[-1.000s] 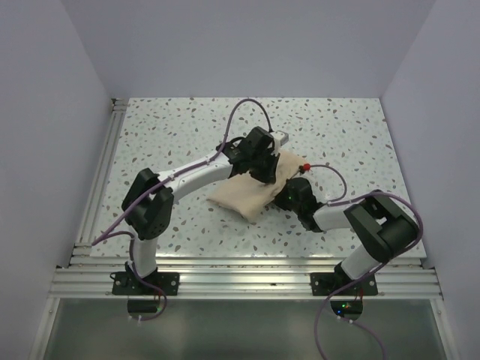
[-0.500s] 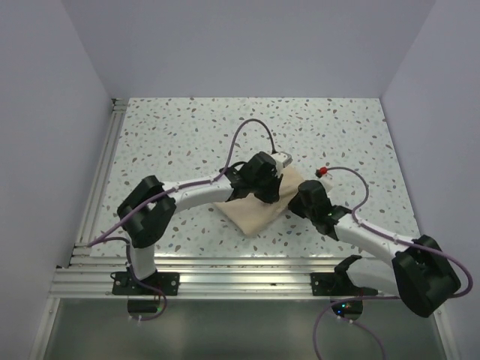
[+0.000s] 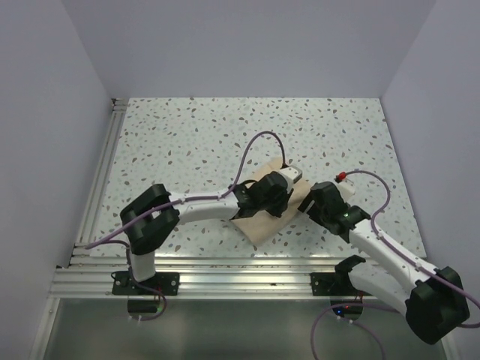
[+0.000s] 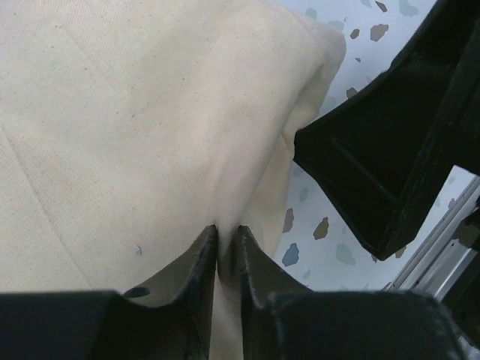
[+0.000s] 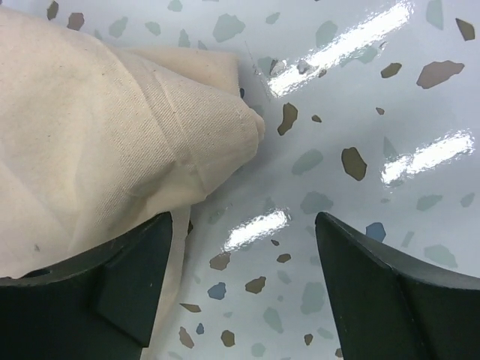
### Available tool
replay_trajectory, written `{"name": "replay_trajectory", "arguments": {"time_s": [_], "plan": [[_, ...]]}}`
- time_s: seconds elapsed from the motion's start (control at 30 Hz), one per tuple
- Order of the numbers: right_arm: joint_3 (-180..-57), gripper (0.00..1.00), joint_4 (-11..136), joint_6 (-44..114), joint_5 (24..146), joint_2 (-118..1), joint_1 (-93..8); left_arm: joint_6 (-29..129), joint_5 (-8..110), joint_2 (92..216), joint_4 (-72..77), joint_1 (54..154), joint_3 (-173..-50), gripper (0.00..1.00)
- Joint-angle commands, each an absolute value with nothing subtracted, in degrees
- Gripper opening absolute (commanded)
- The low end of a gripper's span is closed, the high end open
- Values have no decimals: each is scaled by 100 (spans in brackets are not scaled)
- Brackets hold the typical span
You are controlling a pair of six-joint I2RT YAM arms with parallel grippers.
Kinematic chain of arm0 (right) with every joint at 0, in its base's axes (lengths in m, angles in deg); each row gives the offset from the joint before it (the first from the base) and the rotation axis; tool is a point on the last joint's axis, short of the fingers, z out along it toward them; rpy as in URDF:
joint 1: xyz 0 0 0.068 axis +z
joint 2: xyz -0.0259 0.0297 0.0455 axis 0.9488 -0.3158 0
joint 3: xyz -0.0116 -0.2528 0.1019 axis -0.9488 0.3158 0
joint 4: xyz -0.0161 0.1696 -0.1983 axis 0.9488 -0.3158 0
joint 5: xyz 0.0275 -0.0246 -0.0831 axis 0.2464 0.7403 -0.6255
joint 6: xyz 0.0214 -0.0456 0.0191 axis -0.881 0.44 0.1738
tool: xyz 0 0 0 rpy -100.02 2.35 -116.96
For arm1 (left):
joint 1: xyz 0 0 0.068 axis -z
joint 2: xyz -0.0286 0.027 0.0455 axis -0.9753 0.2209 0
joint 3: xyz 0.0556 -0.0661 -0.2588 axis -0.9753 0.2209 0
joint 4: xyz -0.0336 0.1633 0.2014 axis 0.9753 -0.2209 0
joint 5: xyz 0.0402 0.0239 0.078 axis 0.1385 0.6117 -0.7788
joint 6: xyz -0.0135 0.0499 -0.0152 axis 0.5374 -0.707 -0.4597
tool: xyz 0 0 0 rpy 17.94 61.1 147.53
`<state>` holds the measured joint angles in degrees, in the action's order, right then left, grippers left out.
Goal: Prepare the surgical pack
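Observation:
My right gripper should shift over, as the wrap sheet's folded end (image 5: 229, 142) bulges outside its open fingers, beyond my left gripper's pinch, and pinch that bulge (image 5: 161, 139).
The surgical pack (image 3: 257, 223) is a folded beige-tan wrap sheet lying near the table's front middle. Whatever is inside it is hidden. My left gripper (image 3: 279, 196) sits on top of it. In the left wrist view its jaws (image 4: 227, 229) pinch a raised fold of the wrap sheet (image 4: 135, 135), almost touching each other. My right gripper (image 3: 311, 201) stands just right of the pack. In the right wrist view it (image 5: 244, 225) is open wide over bare table. A corner of the wrap sheet (image 5: 112, 142) lies against its left finger (image 5: 127, 277).
The speckled tabletop (image 3: 187, 135) stretches behind and to both sides. An aluminium rail (image 3: 240, 264) runs along the near edge, another (image 3: 99, 180) along the left side. Purple cables (image 3: 259, 142) loop above the arms. The right gripper's finger (image 4: 390, 142) shows close in the left wrist view.
The pack has slid toward the near edge and to the right with both arms. My right gripper has opened wide and let go of the cloth. The left still pinches its fold.

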<state>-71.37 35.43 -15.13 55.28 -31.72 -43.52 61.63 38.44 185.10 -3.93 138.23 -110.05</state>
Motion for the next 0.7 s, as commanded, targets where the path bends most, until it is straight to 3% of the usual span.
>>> {"name": "replay_trajectory", "arguments": {"time_s": [0.0, 0.07, 0.27, 0.43, 0.53, 0.63, 0.67], "plan": [[-7637, 81, 3122, -1681, 5147, -2993, -4373, 6078, 3689, 18091, -102, 13990, -10960, 27], [-7768, 82, 2972, -1707, 5085, -2862, -4373, 6034, 3645, 17995, -137, 14052, -10960, 41], [-7962, 86, 3033, -1751, 5181, -2685, -4382, 5832, 3303, 17564, -392, 14280, -10846, 53], [-7997, 90, 3576, -1909, 5559, -3150, -4391, 5419, 2724, 17134, -796, 14474, -10600, 67], [-8015, 89, 3972, -1953, 5656, -3528, -4382, 5243, 2468, 17019, -867, 14474, -10372, 70], [-8032, 86, 4288, -1892, 5639, -3880, -4382, 5085, 2205, 17045, -770, 14535, -10178, 85], [-8015, 86, 4386, -1822, 5621, -3933, -4391, 4971, 2064, 17097, -718, 14579, -10143, 86]]}}
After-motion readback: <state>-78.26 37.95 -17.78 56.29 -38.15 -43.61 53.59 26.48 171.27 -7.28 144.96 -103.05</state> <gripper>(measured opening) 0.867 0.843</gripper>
